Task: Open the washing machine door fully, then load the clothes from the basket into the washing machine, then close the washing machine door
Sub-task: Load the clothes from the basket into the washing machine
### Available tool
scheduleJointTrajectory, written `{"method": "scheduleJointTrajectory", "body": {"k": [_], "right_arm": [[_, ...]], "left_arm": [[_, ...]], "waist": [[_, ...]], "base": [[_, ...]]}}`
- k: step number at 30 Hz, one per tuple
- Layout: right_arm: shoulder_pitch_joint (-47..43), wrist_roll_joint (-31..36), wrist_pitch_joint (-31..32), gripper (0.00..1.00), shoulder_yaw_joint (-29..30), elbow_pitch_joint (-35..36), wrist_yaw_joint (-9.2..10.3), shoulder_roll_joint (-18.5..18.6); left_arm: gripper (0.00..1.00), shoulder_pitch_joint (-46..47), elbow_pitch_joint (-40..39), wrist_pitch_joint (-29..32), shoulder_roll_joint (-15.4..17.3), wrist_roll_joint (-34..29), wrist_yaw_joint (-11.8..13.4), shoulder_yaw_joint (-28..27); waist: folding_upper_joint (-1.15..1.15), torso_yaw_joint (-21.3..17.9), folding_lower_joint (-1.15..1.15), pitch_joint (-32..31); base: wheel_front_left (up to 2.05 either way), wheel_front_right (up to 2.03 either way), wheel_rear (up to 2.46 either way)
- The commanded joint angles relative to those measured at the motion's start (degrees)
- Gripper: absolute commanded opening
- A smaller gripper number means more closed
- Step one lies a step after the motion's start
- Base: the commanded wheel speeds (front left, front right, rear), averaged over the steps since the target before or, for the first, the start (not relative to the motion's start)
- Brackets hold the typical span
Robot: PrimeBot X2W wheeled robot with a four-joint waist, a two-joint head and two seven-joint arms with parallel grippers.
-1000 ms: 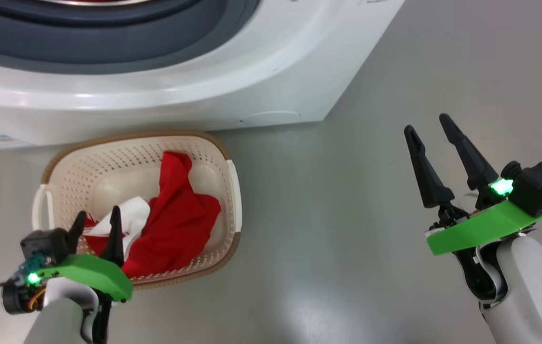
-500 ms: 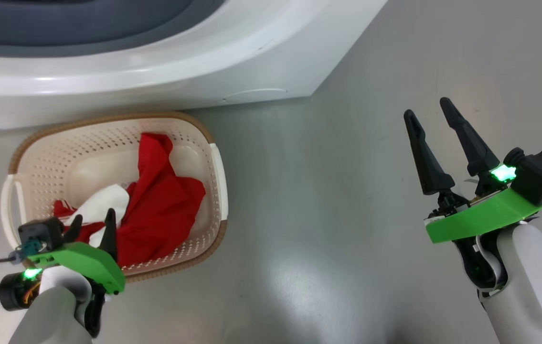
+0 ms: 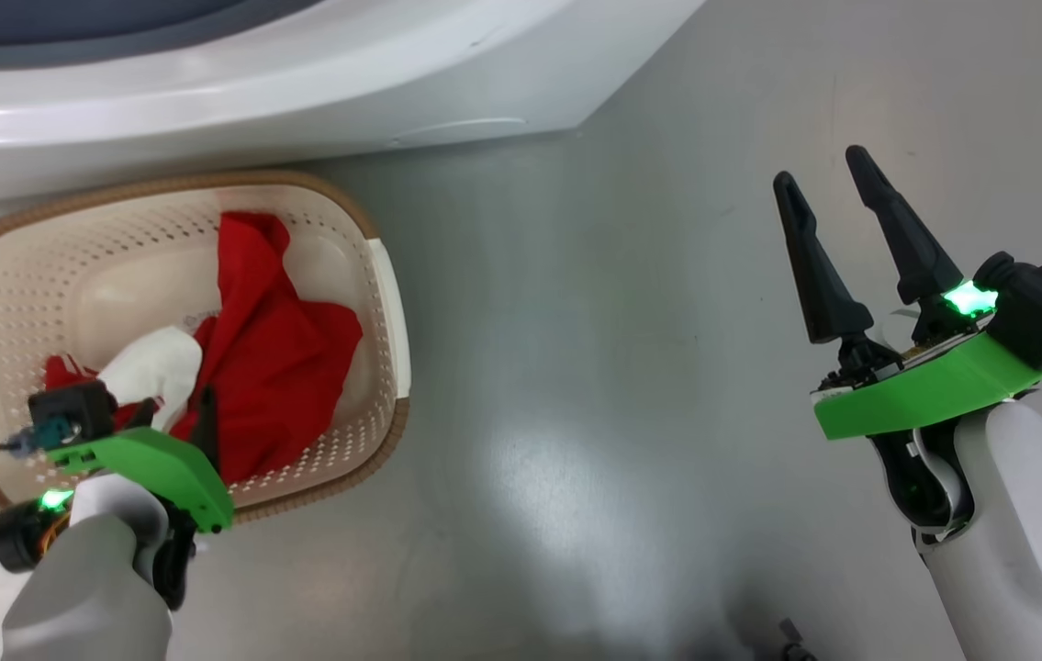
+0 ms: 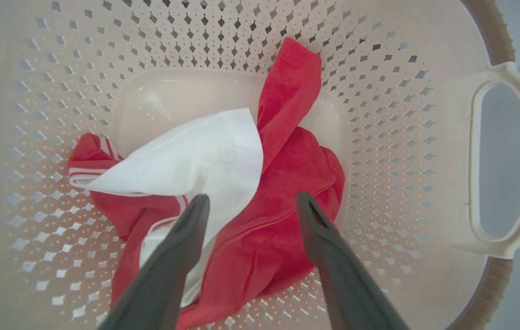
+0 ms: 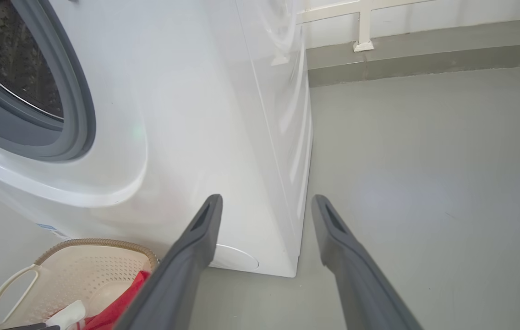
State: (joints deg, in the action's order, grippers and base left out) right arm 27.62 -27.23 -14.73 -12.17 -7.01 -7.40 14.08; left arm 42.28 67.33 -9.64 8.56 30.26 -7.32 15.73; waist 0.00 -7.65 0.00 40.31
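The red clothes (image 3: 276, 364) should come along in a heap and leave the basket empty when I lift the white panel, because striped seams (image 4: 182, 204) join them.
The cream basket (image 3: 387, 303) sits on the floor in front of the white washing machine (image 3: 300, 83). Red clothes (image 3: 273, 349) with a white panel lie crumpled in it. My left gripper (image 3: 178, 404) hangs open inside the basket, its fingers just above the clothes (image 4: 287, 174). In the left wrist view that gripper (image 4: 253, 198) straddles the seam between white and red cloth and holds nothing. My right gripper (image 3: 819, 167) stands open over bare floor, far right of the basket. The right wrist view has the drum opening (image 5: 12, 68) uncovered. The washing machine door is out of view.
Grey floor (image 3: 576, 367) spreads between the basket and my right arm. The washer's right side (image 5: 287, 114) runs back to a wall base (image 5: 424, 55). The basket (image 5: 104, 266) stands close against the washer's front.
The head camera has swung, sliding the washer and basket up and left in the picture. My left gripper has dipped lower toward the clothes. Both grippers stay open.
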Motion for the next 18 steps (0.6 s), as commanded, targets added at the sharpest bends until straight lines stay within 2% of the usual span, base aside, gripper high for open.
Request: {"method": "scheduleJointTrajectory", "body": {"k": [1,18], "right_arm": [[-0.8,0.4,-0.3,1.0,-0.9,1.4,-0.09,-0.2],[0.5,1.0,-0.3,1.0,-1.0,2.4,-0.09,-0.9]], "left_arm": [[1.0,0.2,0.4,0.3,2.3,0.7,-0.2,-0.5],[1.0,5.5,4.1,6.9,4.7,4.7,-0.2,4.2]], "waist": [[0.0,-0.6,0.0,1.4],[0.0,-2.5,0.0,6.6]], "base": [[0.0,0.0,0.0],[0.0,0.0,0.0]]}}
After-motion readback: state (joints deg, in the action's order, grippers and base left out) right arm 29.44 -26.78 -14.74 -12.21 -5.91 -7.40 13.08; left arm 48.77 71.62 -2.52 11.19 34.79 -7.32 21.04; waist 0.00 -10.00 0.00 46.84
